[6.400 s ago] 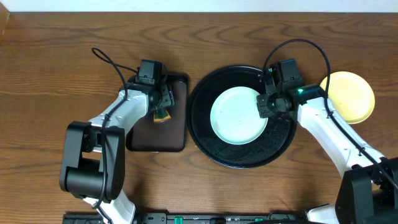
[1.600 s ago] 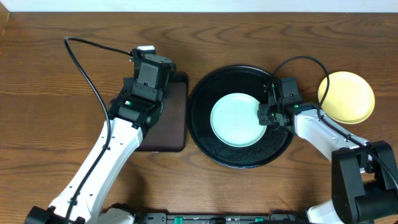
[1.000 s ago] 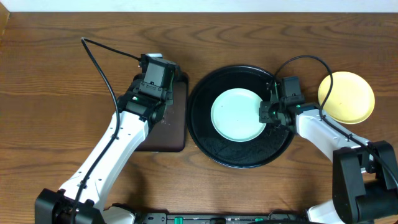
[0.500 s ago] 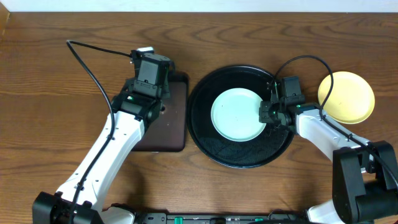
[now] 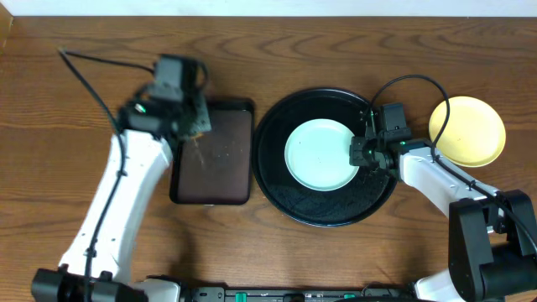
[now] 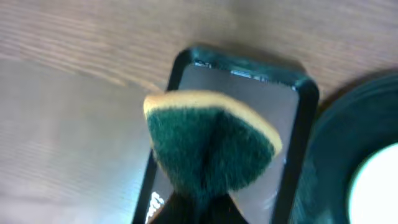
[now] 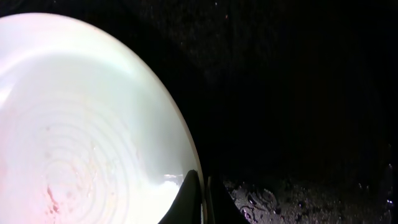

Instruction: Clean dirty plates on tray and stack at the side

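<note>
My left gripper needs to swing the sponge from the brown tray to the plate's middle [image 5: 320, 156] and scrub before stacking, because the pale mint plate has red smears [image 7: 52, 203] on it.
A pale mint plate [image 5: 321, 157] lies in the round black tray [image 5: 336, 210]. My right gripper [image 5: 359, 155] is shut on this plate's right rim; the right wrist view shows the fingertips [image 7: 200, 186] pinching the plate's [image 7: 81, 118] edge, one inside and one outside. A pale yellow plate [image 5: 468, 130] sits on the table to the right of the tray. My left gripper [image 5: 189, 119] is shut on a green and yellow sponge [image 6: 211, 149], held in the air over the back left corner of the brown tray [image 5: 214, 155].
The brown rectangular tray [image 6: 249, 93] lies just left of the black tray [image 6: 348, 155], nearly touching it. Cables loop above both arms. Bare wooden table [image 5: 50, 168] surrounds the trays.
The left arm has swung left and slightly back with the sponge, from above the brown tray's middle to its back left corner. The right arm and the mint plate have moved down.
</note>
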Controlling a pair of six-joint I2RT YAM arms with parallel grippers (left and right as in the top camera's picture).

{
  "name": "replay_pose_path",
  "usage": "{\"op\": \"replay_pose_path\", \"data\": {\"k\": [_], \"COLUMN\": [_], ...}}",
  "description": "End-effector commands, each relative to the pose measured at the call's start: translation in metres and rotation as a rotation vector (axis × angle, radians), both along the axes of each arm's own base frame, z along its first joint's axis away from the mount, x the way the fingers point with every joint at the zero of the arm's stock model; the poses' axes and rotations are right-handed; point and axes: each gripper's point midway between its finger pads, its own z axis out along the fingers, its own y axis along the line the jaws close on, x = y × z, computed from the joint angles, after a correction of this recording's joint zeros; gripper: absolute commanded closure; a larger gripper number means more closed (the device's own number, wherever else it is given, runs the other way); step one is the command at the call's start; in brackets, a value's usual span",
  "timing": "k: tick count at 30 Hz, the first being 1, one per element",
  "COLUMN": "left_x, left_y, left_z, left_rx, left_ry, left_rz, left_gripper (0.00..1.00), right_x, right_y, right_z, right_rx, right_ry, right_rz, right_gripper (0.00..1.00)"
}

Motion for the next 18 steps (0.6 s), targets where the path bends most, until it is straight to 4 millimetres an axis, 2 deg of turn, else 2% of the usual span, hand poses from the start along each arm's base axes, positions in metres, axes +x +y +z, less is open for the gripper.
{"op": "replay_pose_path", "data": {"k": [1,11,15,18], "left_x": [0.012,0.017,0.023,0.025], "left_y": [-0.005,-0.013,-0.023,-0.044], "left_z": [0.009,-0.07,-0.068,-0.056], "left_rx": [-0.028,0.015,0.004,-0.021], "left_ry": [0.054,0.299,0.27,0.22], "left_rz": [-0.046,-0.091,-0.114,-0.164], "left_gripper": [0.93,0.93,0.93,0.93], "right_x": [0.0,0.0,0.0,0.0], "right_y": [-0.006,-0.006,-0.006,-0.006], "right_z": [-0.005,-0.005,-0.005,-0.005], "right_rx": [-0.011,-0.011,-0.011,-0.011], "right_ry": [0.011,0.011,0.012,0.012], "right_rz": [-0.025,-0.025,-0.025,-0.025], "right_gripper": [0.99,0.99,0.99,0.99]}}
